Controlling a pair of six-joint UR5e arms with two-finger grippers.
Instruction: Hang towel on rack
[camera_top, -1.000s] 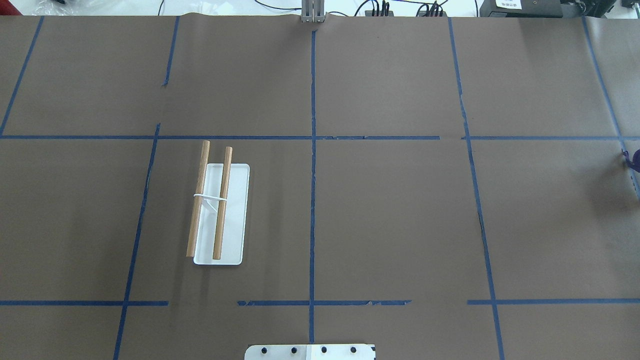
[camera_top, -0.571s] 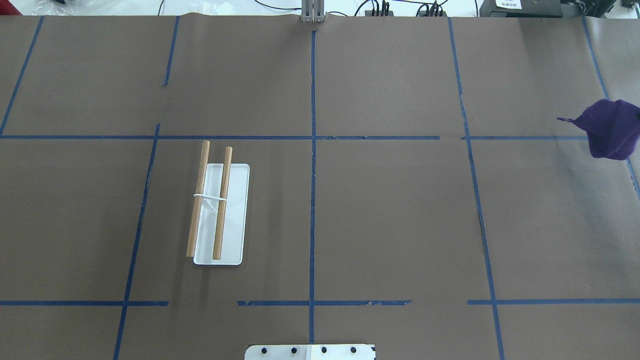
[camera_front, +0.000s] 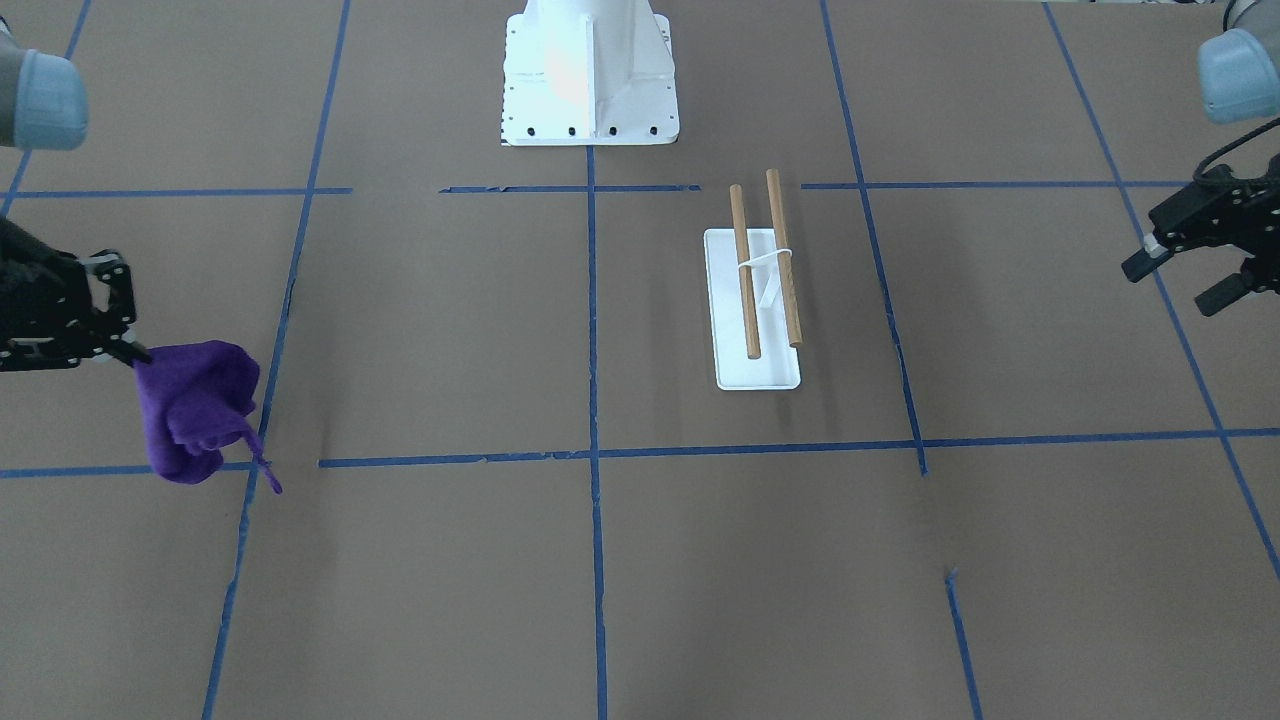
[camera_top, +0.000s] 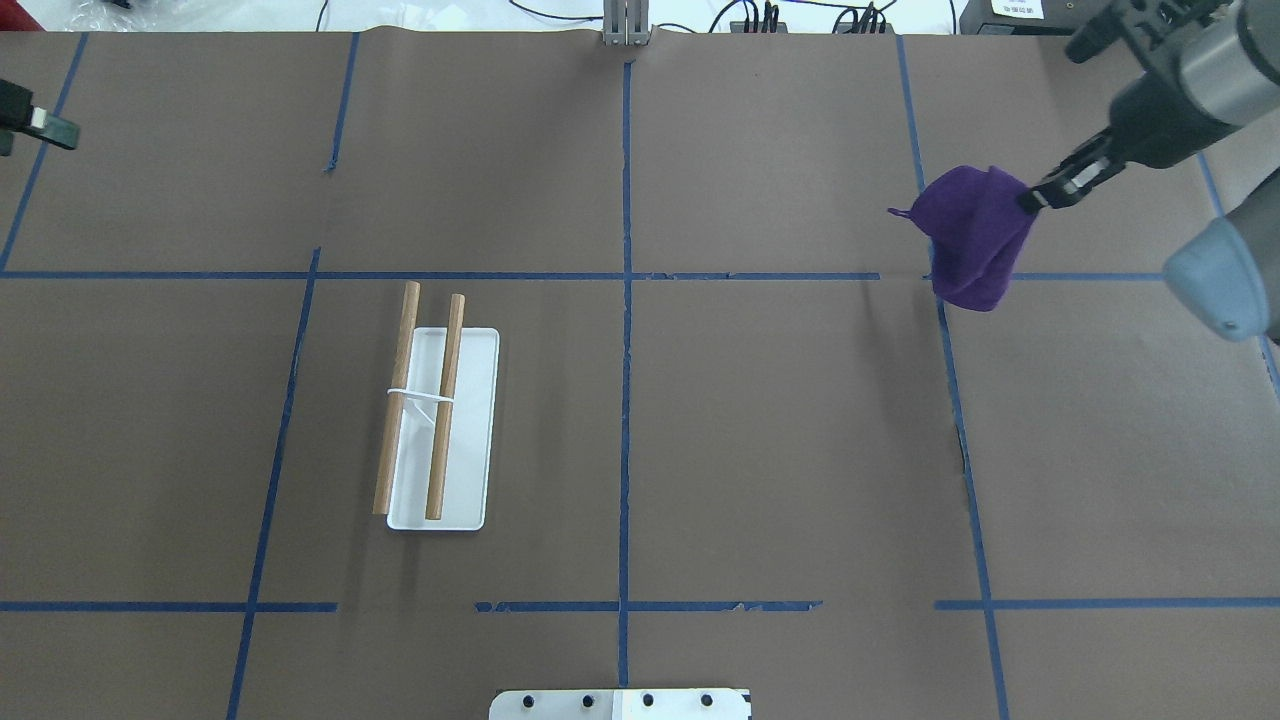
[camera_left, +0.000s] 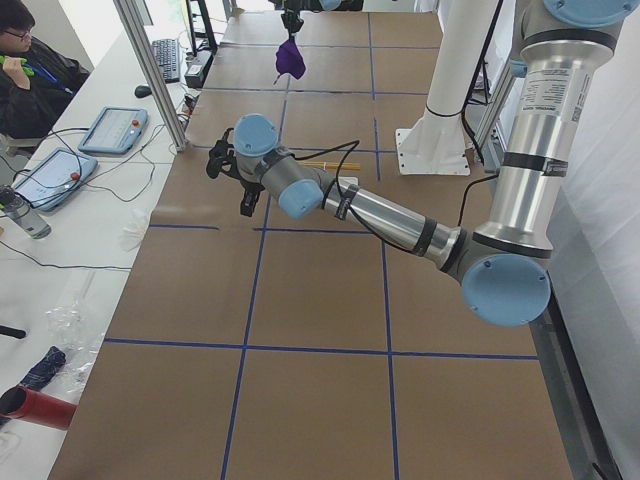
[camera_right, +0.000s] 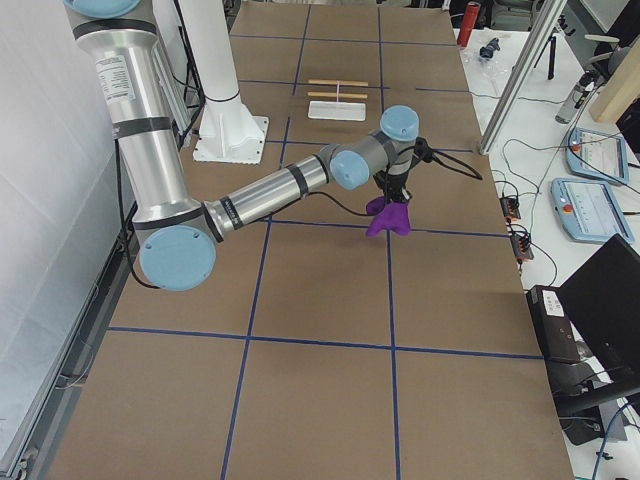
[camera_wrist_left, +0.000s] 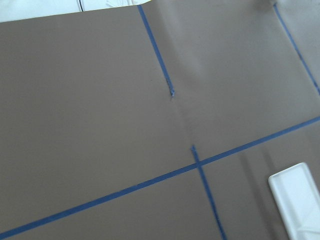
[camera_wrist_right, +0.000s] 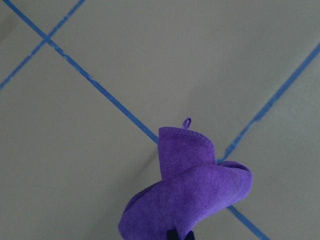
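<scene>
The purple towel (camera_front: 198, 390) hangs in limp, bunched folds (camera_front: 206, 434), so it will sag across both wooden rods and keep its creases when the robot's left gripper pulls the towel's edge.
My right gripper (camera_top: 1035, 195) is shut on a bunched purple towel (camera_top: 970, 235), which hangs in the air above the table's far right part. The towel also shows in the front view (camera_front: 195, 410) below the gripper (camera_front: 128, 352), and in the right wrist view (camera_wrist_right: 190, 195). The rack (camera_top: 435, 420) has a white base and two wooden rods side by side. It stands left of the table's middle and shows in the front view (camera_front: 760, 290) too. My left gripper (camera_front: 1170, 287) (camera_top: 40, 125) is open and empty, far out to the left of the rack.
The table is covered in brown paper with blue tape lines (camera_top: 625, 300). The robot's white base plate (camera_top: 620, 703) is at the near edge. Cables and boxes (camera_top: 760, 20) lie along the far edge. An operator (camera_left: 25, 60) sits beyond the table's far side.
The towel came in from the right edge of the overhead view and moved left and farther away, with my right gripper now in view. My left gripper's tip has appeared at the left edge.
</scene>
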